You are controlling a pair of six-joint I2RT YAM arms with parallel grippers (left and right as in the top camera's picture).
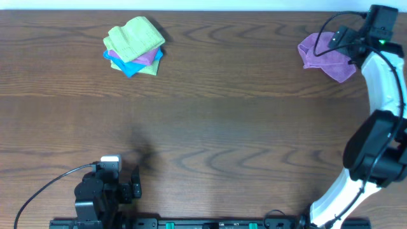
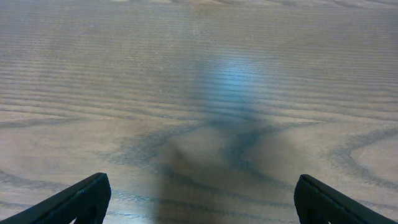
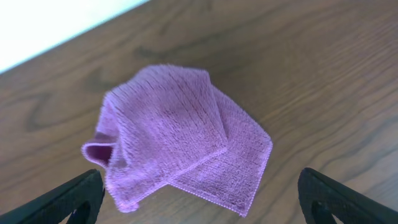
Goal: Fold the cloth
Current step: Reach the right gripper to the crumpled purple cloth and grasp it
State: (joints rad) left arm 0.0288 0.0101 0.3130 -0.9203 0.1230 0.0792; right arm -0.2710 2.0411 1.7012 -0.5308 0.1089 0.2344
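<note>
My right gripper should keep moving down with its fingers spread above the purple cloth's top layer [image 3: 171, 112], which lies open below. It should go on until its fingers touch that layer [image 3: 193, 132] and close there.
A purple cloth [image 1: 324, 56] lies crumpled and loosely folded at the far right of the table; it fills the middle of the right wrist view [image 3: 180, 137]. My right gripper [image 3: 199, 202] is open and empty, hovering just above and beside the cloth, near the table's far right corner [image 1: 356, 44]. My left gripper [image 2: 199, 199] is open and empty over bare wood at the near left [image 1: 130, 184].
A stack of folded cloths [image 1: 135, 46], green on top with purple and blue beneath, sits at the far left. The table's far edge [image 3: 62, 43] runs close behind the purple cloth. Cables trail at the near left.
</note>
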